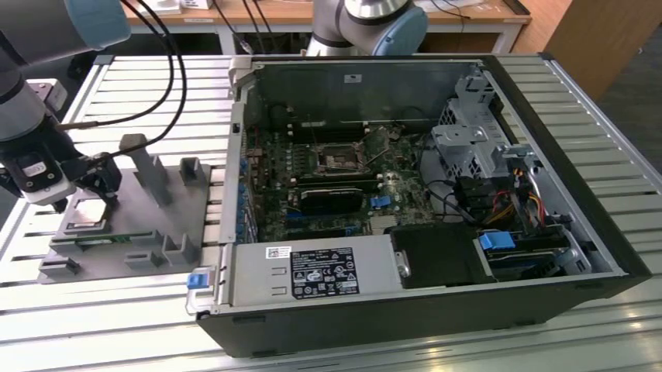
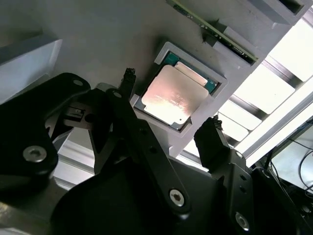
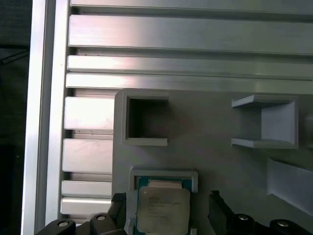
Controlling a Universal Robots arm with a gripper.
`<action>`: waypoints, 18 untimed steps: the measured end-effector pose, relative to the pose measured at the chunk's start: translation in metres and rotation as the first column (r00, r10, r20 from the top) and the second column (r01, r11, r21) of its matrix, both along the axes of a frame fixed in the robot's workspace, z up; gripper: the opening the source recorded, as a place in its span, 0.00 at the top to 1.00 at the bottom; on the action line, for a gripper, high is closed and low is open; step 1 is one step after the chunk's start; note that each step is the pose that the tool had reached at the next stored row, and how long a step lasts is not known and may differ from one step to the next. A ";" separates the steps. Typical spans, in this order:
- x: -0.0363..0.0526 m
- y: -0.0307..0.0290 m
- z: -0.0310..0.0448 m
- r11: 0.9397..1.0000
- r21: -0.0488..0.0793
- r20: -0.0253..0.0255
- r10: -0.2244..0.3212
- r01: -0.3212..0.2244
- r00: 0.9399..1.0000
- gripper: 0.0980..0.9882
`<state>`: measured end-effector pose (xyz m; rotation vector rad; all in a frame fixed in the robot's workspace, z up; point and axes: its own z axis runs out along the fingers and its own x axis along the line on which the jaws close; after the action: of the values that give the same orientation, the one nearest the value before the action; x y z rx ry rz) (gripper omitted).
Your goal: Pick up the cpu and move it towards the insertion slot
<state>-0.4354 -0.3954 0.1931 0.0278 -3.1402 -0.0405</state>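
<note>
The grey seat (image 3: pixel 164 173) leaves the top and sides of the cpu (image 3: pixel 164 210) uncovered, so I expect the cpu to come loose right away when I lift it.
The cpu (image 2: pixel 173 95) is a flat square chip with a silvery top. It lies in a shallow square seat on the grey plastic fixture (image 1: pixel 135 232), at the exterior view's left. My gripper (image 1: pixel 88 198) hangs just above it, open. In both wrist views one black finger (image 2: pixel 128 83) stands on each side of the chip (image 3: pixel 163 209), and neither finger is pressed against it. The insertion slot (image 1: pixel 336 160), a silver-framed square socket with a dark centre, sits on the motherboard inside the open computer case (image 1: pixel 559 155), well off towards the exterior view's right.
The fixture carries upright grey posts (image 1: pixel 145 167) and rectangular recesses (image 3: pixel 145 120), plus a thin green circuit strip (image 2: pixel 210 24) beside the chip's seat. The case's metal wall (image 1: pixel 240 132) stands between fixture and motherboard. Cables (image 1: pixel 176 70) trail over the slatted aluminium table (image 1: pixel 135 85).
</note>
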 end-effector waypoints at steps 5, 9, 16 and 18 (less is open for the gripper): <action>-0.0008 -0.0027 -0.0033 1.000 -0.001 0.000 0.000 0.000 1.000 0.26; -0.0008 -0.0044 -0.0056 1.000 0.000 0.000 0.000 0.000 1.000 0.26; -0.0009 -0.0053 -0.0094 1.000 -0.002 0.000 0.000 0.000 1.000 0.27; -0.0009 -0.0055 -0.0101 1.000 -0.002 0.000 0.000 0.000 1.000 0.35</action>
<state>-0.4363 -0.4009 0.1831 0.0275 -3.1402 -0.0382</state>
